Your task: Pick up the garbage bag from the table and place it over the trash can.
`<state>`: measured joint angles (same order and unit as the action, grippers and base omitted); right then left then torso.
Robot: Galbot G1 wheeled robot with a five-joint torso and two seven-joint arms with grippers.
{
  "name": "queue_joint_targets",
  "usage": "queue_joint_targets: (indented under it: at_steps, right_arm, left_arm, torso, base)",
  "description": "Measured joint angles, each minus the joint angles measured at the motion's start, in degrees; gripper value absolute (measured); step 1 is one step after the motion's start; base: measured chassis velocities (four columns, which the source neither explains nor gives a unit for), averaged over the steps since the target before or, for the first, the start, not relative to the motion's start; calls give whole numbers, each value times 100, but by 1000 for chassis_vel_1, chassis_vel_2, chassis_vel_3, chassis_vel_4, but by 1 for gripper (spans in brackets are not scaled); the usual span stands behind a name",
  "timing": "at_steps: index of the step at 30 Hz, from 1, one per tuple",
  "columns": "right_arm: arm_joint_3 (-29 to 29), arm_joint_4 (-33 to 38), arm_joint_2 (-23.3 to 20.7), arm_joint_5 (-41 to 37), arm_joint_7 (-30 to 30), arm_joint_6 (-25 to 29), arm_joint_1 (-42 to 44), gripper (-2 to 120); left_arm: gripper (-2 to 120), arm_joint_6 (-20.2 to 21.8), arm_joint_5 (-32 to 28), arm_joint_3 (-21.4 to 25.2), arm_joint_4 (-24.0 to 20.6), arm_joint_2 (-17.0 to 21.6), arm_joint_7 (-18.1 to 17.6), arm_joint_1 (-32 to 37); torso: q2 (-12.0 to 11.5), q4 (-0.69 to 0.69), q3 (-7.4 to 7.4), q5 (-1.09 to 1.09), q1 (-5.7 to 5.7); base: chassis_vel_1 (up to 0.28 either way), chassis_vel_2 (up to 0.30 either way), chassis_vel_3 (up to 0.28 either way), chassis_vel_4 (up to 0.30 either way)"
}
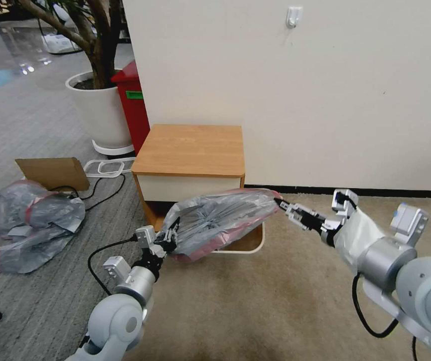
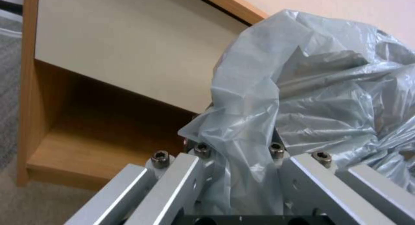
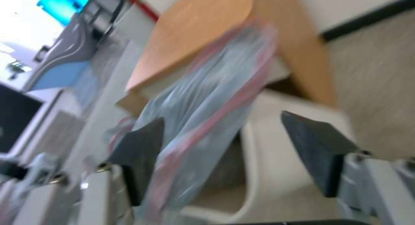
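I expect the garbage bag's pink rim (image 1: 273, 195) to fold over the trash can's outside when I pull down, because the garbage bag hangs loose and wide across the trash can's edge (image 1: 262, 237).
The garbage bag (image 1: 220, 220), thin grey plastic with a pink-red rim band, hangs stretched between my two grippers in front of the table (image 1: 190, 150). My left gripper (image 1: 170, 236) is shut on the bag's near-left edge; in the left wrist view the plastic (image 2: 311, 88) bunches out from between the left gripper's (image 2: 235, 153) metal fingers. My right gripper (image 1: 281, 203) sits at the bag's far-right rim. In the right wrist view the right gripper (image 3: 220, 124) is open, the bag's rim (image 3: 203, 121) lying beside one dark pad (image 3: 138, 147). The cream trash can (image 1: 256, 244) stands under the bag, mostly hidden.
A heap of several grey bags (image 1: 29, 225) and a cardboard piece (image 1: 54, 172) lie on the floor at left, with a black cable (image 1: 100, 190). A red bin (image 1: 132, 105) and white plant pot (image 1: 100, 113) stand behind the table. A wall (image 1: 325, 90) closes the back.
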<state>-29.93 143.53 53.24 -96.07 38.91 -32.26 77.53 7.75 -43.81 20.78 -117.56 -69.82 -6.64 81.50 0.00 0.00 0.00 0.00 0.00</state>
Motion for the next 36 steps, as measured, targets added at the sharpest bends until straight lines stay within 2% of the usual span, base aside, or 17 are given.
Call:
queue_joint_targets:
  at_steps: [3, 8, 23, 25, 26, 27, 30, 31, 34, 35, 36]
  right_arm:
    - [324, -5, 271, -296, 112, -17, -29, 90]
    - [750, -14, 539, -383, 406, 123, -215, 100]
    - [1085, -338, 942, -119, 430, 323, -394, 95]
    - [1147, -407, 990, -51, 428, 357, -424, 91]
    - [1200, -455, 1028, 15, 426, 418, -443, 84]
    - [1200, -455, 1028, 15, 426, 418, -443, 84]
    - [1222, -467, 1051, 52, 420, 463, -436, 69]
    - [1222, -467, 1051, 52, 420, 463, -436, 69]
    - [1228, -421, 1052, 55, 408, 466, -407, 55]
    - [1228, -421, 1052, 55, 408, 466, -407, 55]
    - [1232, -412, 1051, 55, 406, 466, -403, 50]
  left_arm:
    - [6, -54, 196, -5, 0, 46, 2, -18]
    - [6, -62, 261, -18, -51, 82, 25, -67]
    - [6, -62, 267, -59, -141, 102, 154, -63]
    - [6, -62, 269, -76, -160, 96, 160, -54]
    - [6, -61, 270, -85, -167, 93, 163, -48]
    - [6, -61, 270, -85, -167, 93, 163, -48]
    - [6, -59, 271, -88, -180, 91, 164, -33]
    - [6, -59, 271, -88, -180, 91, 164, -33]
    - [6, -56, 272, -92, -180, 79, 164, -30]
    - [6, -56, 272, -92, -180, 79, 164, -30]
    - [6, -55, 271, -97, -180, 76, 164, -33]
  torso:
    - [0, 0, 0, 0, 0]
    - [0, 1, 0, 0, 0]
    - [0, 0, 0, 0, 0]
    - [0, 1, 0, 0, 0]
    - [0, 1, 0, 1, 0]
    - [0, 1, 0, 1, 0]
    - [0, 0, 0, 0, 0]
    - [0, 0, 0, 0, 0]
    - [0, 0, 0, 0, 0]
    - [0, 0, 0, 0, 0]
    - [0, 0, 0, 0, 0]
  base:
    - [0, 0, 0, 0]
    - [0, 0, 0, 0]
    - [0, 0, 0, 0]
    - [0, 0, 0, 0]
    - [0, 0, 0, 0]
    - [0, 0, 0, 0]
    - [0, 0, 0, 0]
    - [0, 0, 0, 0]
    - [0, 0, 0, 0]
    - [0, 0, 0, 0]
    - [0, 0, 0, 0]
